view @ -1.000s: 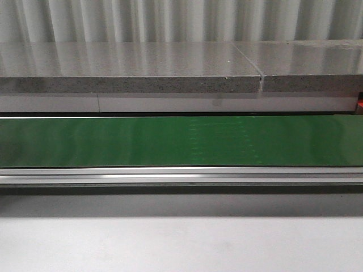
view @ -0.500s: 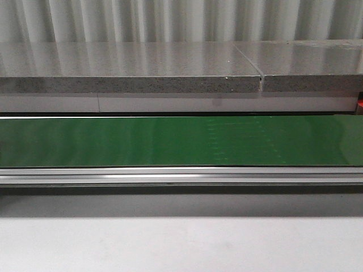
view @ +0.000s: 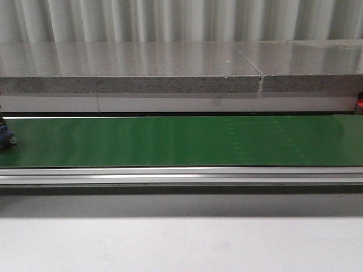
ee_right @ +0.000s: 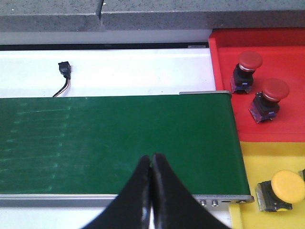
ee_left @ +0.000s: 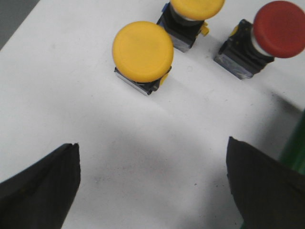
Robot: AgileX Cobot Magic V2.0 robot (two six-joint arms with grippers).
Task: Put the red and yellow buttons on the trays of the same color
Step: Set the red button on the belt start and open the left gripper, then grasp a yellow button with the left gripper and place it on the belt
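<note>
I should expect an upright button to come along, since the dark object [view: 4, 134] has a blue base [view: 7, 139] showing low down on the green belt.
In the left wrist view two yellow buttons [ee_left: 143, 51] [ee_left: 196, 7] and a red button [ee_left: 279, 28] stand on a white surface [ee_left: 143, 157], beyond my open left gripper [ee_left: 152, 183], whose fingers hold nothing. In the right wrist view my right gripper [ee_right: 151, 164] is shut and empty over the green belt [ee_right: 114, 143]. Past the belt's end lie a red tray [ee_right: 224, 86] with two red buttons [ee_right: 249, 61] [ee_right: 275, 89] and a yellow tray [ee_right: 267, 157] with a yellow button [ee_right: 287, 187]. A dark object [view: 5, 136] shows on the belt at the front view's left edge.
A grey stone ledge [view: 130, 71] runs behind the conveyor and an aluminium rail [view: 181, 175] along its near side. A small black connector on a wire [ee_right: 64, 69] lies on the white strip behind the belt.
A dark object has come into the front view at the belt's left edge. The faint marks on the belt have drifted to the right.
</note>
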